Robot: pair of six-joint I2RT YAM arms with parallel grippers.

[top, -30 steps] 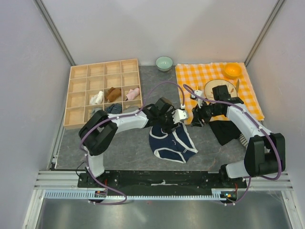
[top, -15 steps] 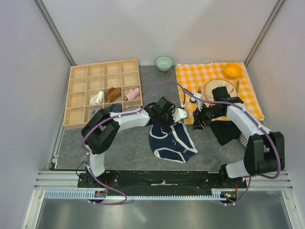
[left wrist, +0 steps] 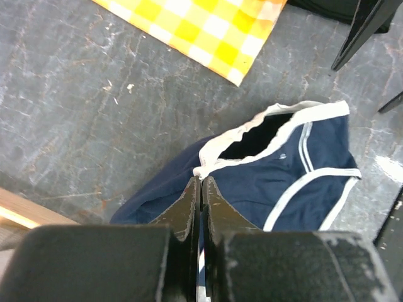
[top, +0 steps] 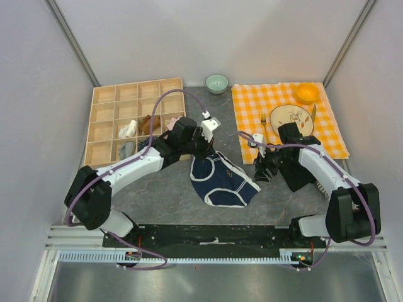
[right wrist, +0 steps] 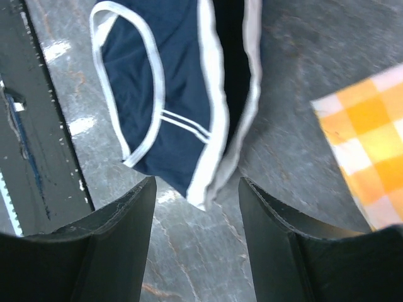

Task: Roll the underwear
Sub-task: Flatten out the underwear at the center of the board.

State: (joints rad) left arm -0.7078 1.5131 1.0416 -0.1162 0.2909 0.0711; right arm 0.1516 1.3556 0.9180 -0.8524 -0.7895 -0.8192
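The underwear's waistband [top: 234,167] is slanted and gapes away from my left gripper. My right gripper should take hold of the waistband's free corner [top: 256,188] and pull it straight before I roll.
The underwear [top: 221,180], navy briefs with white trim, lies spread on the grey table between the arms. My left gripper [top: 203,151] is at its far left edge. In the left wrist view the left gripper [left wrist: 201,181] is shut on the underwear [left wrist: 296,170], pinching the fabric by the white waistband. My right gripper [top: 261,171] hovers at the garment's right corner. In the right wrist view the right gripper [right wrist: 196,184] is open, and a white-trimmed corner of the underwear [right wrist: 176,94] points into the gap between its fingers without touching them.
A wooden compartment tray [top: 104,119] with rolled garments stands at the back left. A green bowl [top: 217,82] sits behind. The yellow checked cloth [top: 252,104] carries a plate [top: 291,116] and an orange bowl [top: 307,92]. A black garment [top: 301,177] lies under the right arm.
My left gripper shut on the underwear's edge and drew back to the left, dragging the garment with it. The right gripper came down toward the garment's right corner.
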